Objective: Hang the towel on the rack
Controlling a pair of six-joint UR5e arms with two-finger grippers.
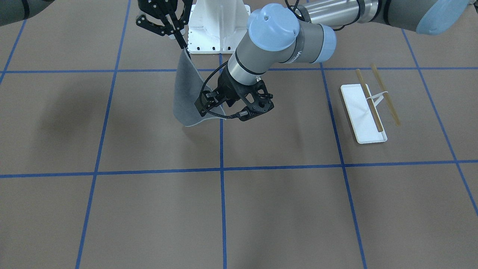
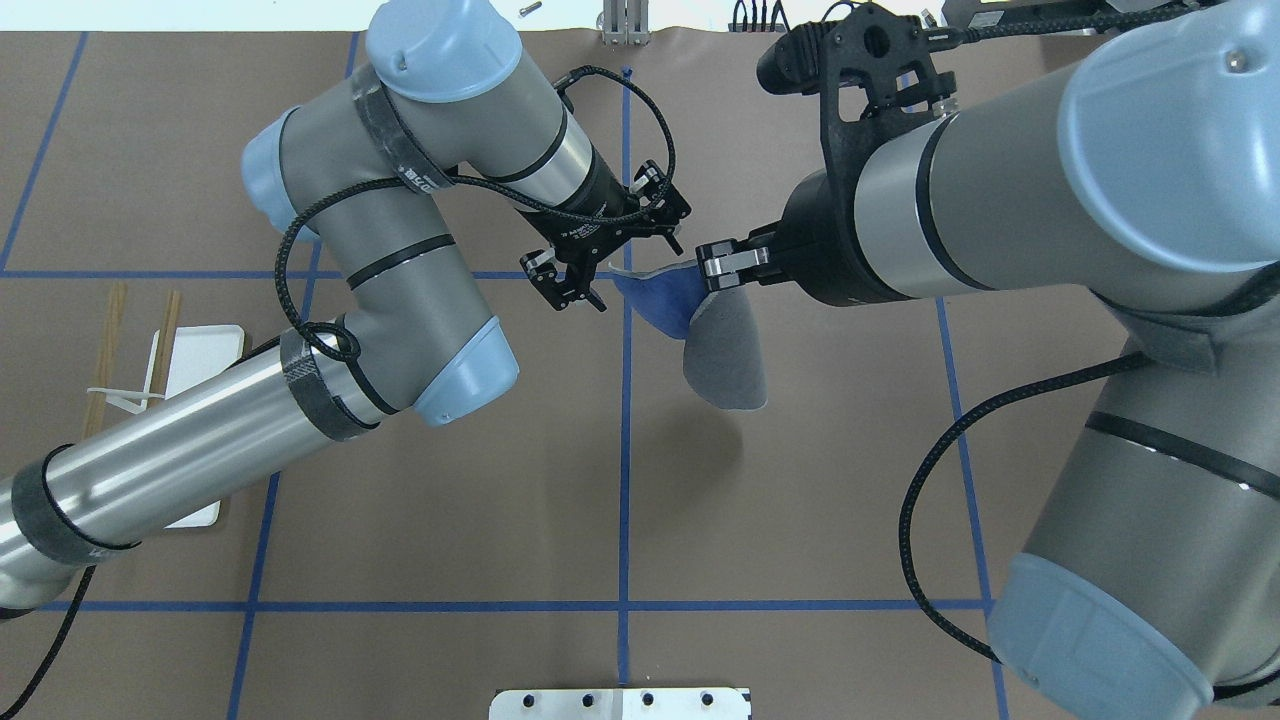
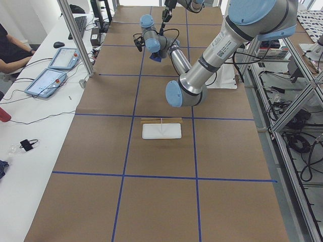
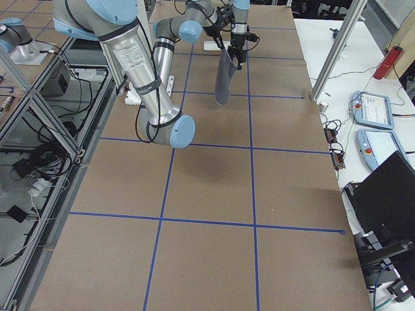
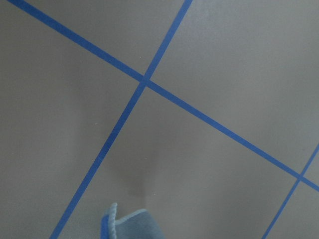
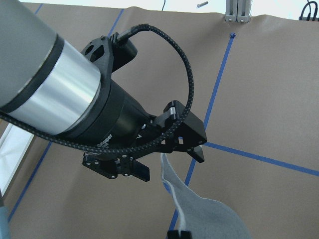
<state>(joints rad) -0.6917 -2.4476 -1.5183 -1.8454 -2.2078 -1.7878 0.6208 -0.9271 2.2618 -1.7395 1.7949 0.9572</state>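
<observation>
The towel's lower edge [image 1: 198, 122] curves limply, so the towel will sag and fold over, showing some blue, when I carry it with my left gripper.
The towel [image 1: 186, 93] hangs in the air, grey side out, with blue showing near its top in the overhead view [image 2: 660, 300]. My right gripper [image 2: 725, 265] is shut on its upper edge and holds it above the table. My left gripper [image 6: 167, 162] is open, with a towel corner between its fingers [image 6: 195, 149]; it also shows in the front view [image 1: 209, 104]. That corner shows at the bottom of the left wrist view [image 5: 132, 224]. The rack [image 1: 364, 112], a white tray base with two brown rods [image 1: 384, 93], stands apart on my left side.
The white robot pedestal [image 1: 216, 26] stands behind the towel. In the overhead view my left arm [image 2: 180, 450] covers part of the rack base [image 2: 200, 350]. Blue tape lines [image 1: 222, 209] cross the brown table. Operator desks with tablets [image 3: 48, 80] line one long side of the table.
</observation>
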